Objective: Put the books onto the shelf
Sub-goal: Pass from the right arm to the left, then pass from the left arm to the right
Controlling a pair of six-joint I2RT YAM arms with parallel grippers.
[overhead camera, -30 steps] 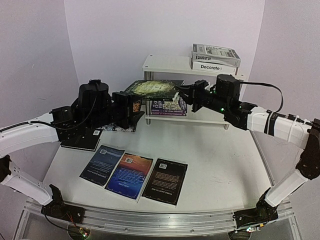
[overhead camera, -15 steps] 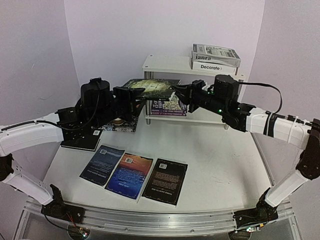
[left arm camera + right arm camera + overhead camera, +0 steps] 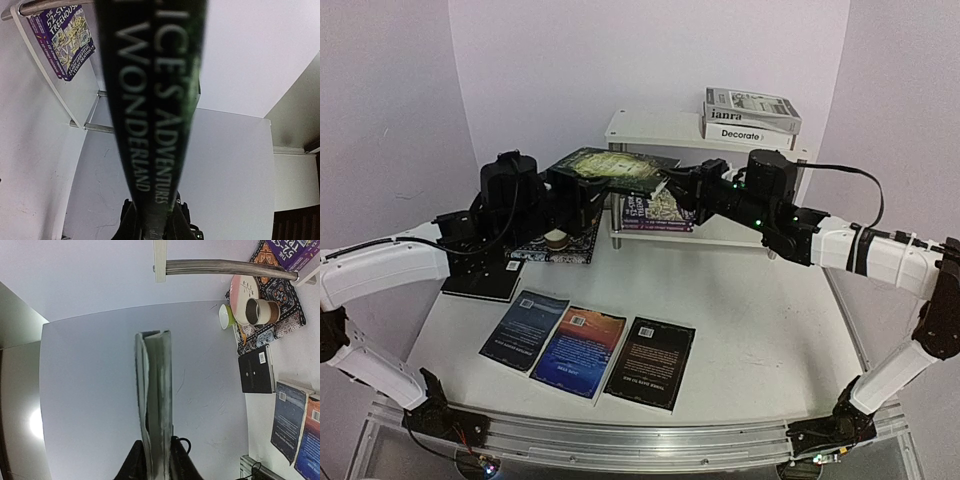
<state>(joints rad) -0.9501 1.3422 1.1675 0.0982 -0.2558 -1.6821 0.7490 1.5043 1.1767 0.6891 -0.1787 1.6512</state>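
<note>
Next, my right gripper releases the dark green book's page edge [image 3: 660, 186], which it holds facing my right arm, before my left gripper moves the book toward the left end of the top board [image 3: 655, 126].
A dark green book [image 3: 612, 168] hangs in the air just left of the shelf [image 3: 655, 128], held from both sides. My left gripper [image 3: 586, 192] is shut on its lettered spine [image 3: 150, 100], with the jaws [image 3: 152, 222] pressed to either side. My right gripper [image 3: 672, 190] is shut on the opposite page edge [image 3: 156, 390], pinched at the fingertips [image 3: 157, 455]. On the shelf's top board lie the "janra" book [image 3: 750, 103] and the white "Decorate" book [image 3: 748, 131]. Purple Treehouse paperbacks [image 3: 655, 212] rest on the lower board.
Three books lie on the table in front: blue [image 3: 525, 328], blue-orange [image 3: 578, 350] and black [image 3: 650, 362]. Another black book [image 3: 480, 280] sits at the left. A patterned placemat [image 3: 560, 247] with a cup [image 3: 260, 311] and a bowl [image 3: 242, 299] lies beside the shelf's chrome leg [image 3: 225, 267].
My left gripper has moved in and closed on the green book's spine. The book has shifted a little left and up, its left side tilting higher.
</note>
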